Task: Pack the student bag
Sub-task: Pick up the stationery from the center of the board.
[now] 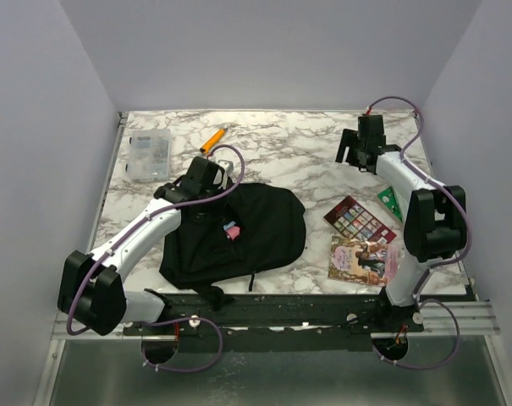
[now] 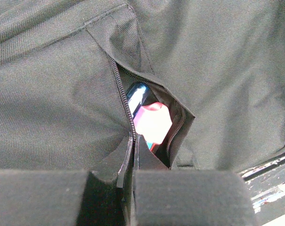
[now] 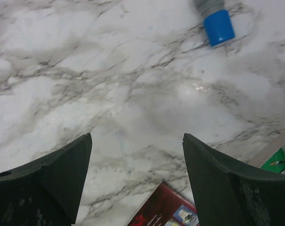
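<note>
The grey tube (image 3: 210, 6) is lying free with its near end toward my open right gripper, so I should keep going toward it until my fingers are on both sides of the blue cap (image 3: 219, 28).
The student bag (image 1: 256, 237), black fabric, lies flat on the left half of the marble table. Its pocket zip (image 2: 121, 89) gapes, and a pink piece (image 2: 152, 121) and a blue item (image 2: 136, 94) show inside the slit. The pink piece also shows from above (image 1: 231, 230). My left gripper (image 2: 134, 139) is shut on the zipper edge of that pocket, its tips at the slit (image 1: 220, 216). My right gripper (image 1: 350, 154) hangs open over bare marble at the back right (image 3: 137, 141), holding nothing.
A grey tube with a blue cap (image 3: 217, 26) lies beyond the right fingers. Near the right arm lie a red book (image 1: 359, 218), a pink picture book (image 1: 363, 258) and a green card (image 1: 389, 201). An orange marker (image 1: 212, 139) and a clear plastic box (image 1: 149, 155) lie back left.
</note>
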Robot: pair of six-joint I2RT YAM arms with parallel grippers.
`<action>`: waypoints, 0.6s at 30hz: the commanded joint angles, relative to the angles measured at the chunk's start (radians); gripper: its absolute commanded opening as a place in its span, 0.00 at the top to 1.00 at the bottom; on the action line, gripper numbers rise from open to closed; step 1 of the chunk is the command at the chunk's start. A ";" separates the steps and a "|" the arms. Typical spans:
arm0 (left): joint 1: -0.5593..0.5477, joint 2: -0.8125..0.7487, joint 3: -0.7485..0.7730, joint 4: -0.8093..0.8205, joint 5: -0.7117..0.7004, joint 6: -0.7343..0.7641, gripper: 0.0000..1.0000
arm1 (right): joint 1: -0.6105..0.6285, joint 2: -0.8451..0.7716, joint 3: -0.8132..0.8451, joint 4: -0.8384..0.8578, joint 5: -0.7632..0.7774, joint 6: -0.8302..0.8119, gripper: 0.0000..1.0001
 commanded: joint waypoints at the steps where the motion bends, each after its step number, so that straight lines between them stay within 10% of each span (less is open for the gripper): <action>1: -0.003 -0.036 -0.007 0.036 0.016 0.007 1.00 | -0.048 0.104 0.086 -0.014 0.117 -0.090 0.19; 18: -0.006 0.032 0.020 0.026 0.111 -0.014 1.00 | -0.210 0.429 0.379 0.015 -0.030 -0.266 0.17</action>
